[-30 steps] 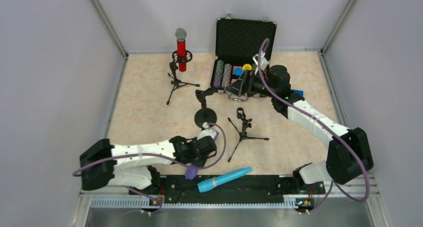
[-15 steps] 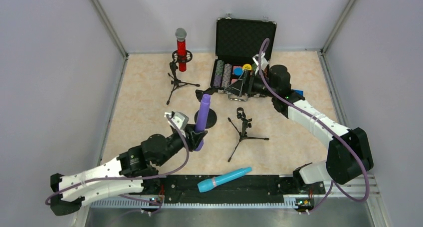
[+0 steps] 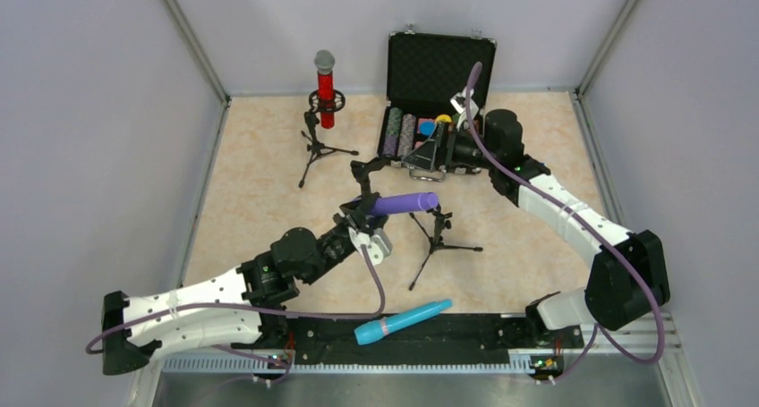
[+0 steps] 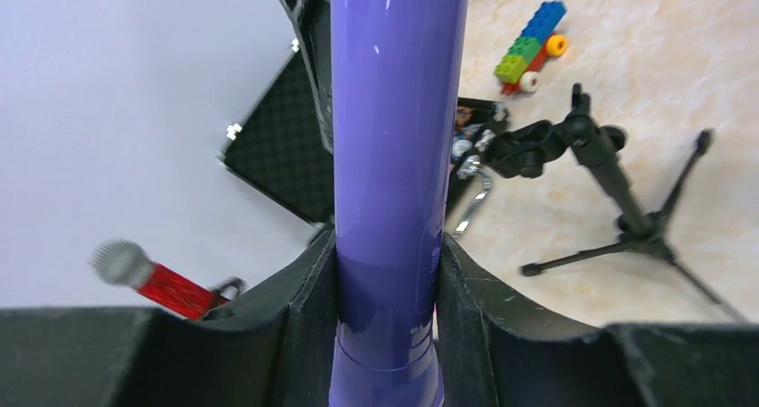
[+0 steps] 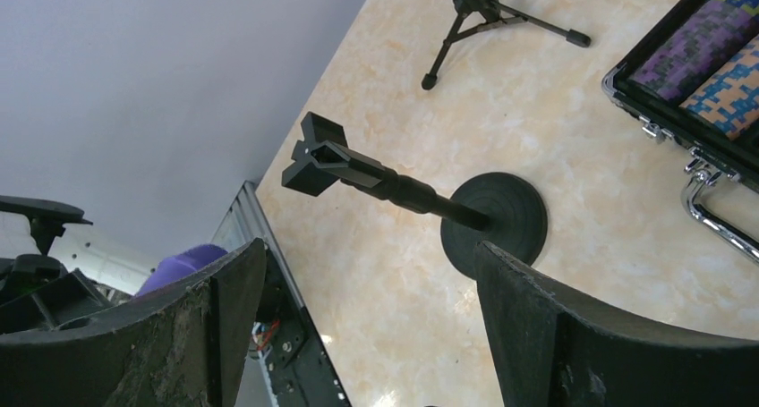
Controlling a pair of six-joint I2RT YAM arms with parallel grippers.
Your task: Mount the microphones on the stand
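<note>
I keep moving my open right gripper in until its fingers close around the microphone's handle (image 3: 400, 205), because the purple microphone's loose end (image 3: 428, 201) sticks out beyond my left gripper.
My left gripper (image 3: 362, 214) is shut on the purple microphone (image 3: 405, 202), which lies level above the table with its free end pointing right, just over the clip of the empty tripod stand (image 3: 436, 228). In the left wrist view the purple microphone (image 4: 394, 148) fills the gap between the pads (image 4: 313, 300). The red microphone (image 3: 325, 92) stands in the back-left tripod stand. At the near edge lies the turquoise microphone (image 3: 403, 322). My right gripper (image 3: 428, 155) hangs open by the case, empty, looking down on the round-base stand (image 5: 495, 221).
An open black case (image 3: 439, 67) with rows of chips stands at the back. The round-base stand's arm (image 3: 374, 165) reaches left of my right gripper. A small brick toy (image 4: 533, 45) lies right of the case. Grey walls close three sides.
The left arm has lifted the purple microphone from the near edge, stood it up, then tipped it level and carried it right toward the tripod stand. The right arm has barely moved.
</note>
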